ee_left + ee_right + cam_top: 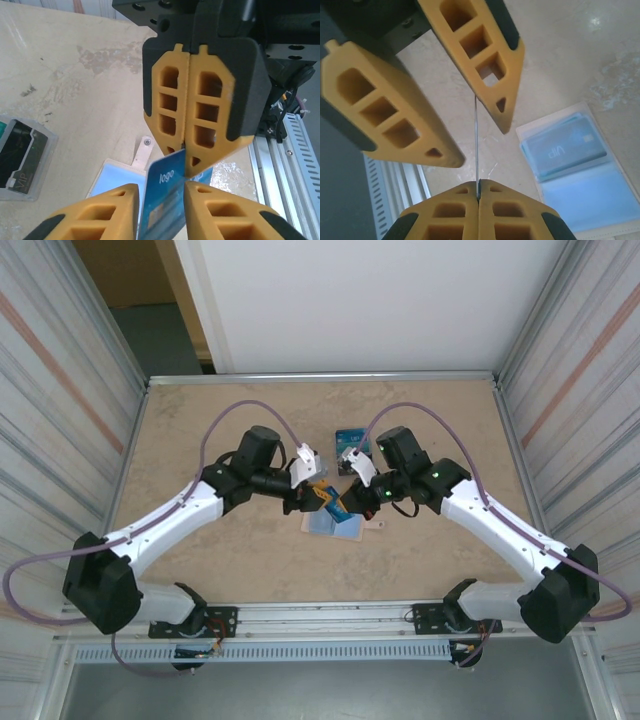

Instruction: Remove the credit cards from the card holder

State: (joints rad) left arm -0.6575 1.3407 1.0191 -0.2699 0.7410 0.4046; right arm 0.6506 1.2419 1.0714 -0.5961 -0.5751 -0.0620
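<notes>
Only the robot's right gripper is holding the blue credit card's one end (176, 159), so the left gripper should close on the card's loose end (161, 220) before the right gripper opens.
A blue credit card (162, 200) printed "logo" stands on edge in the air above the open card holder (330, 525), (112, 177), (580, 190). My right gripper (479, 186), (186, 161), (350, 505) is shut on one edge of it, so in the right wrist view the card is a thin line (476, 150). My left gripper (161, 186), (482, 143), (312, 497) faces it, with one finger on each side of the card and narrow gaps showing. Another teal card marked "VIP" (560, 147) lies in the holder's clear pocket.
A clear box with cards in it stands on the beige table beyond the holder. A metal rail (295, 150), (405, 180) runs along the near edge. Corrugated walls (60, 390) close in both sides.
</notes>
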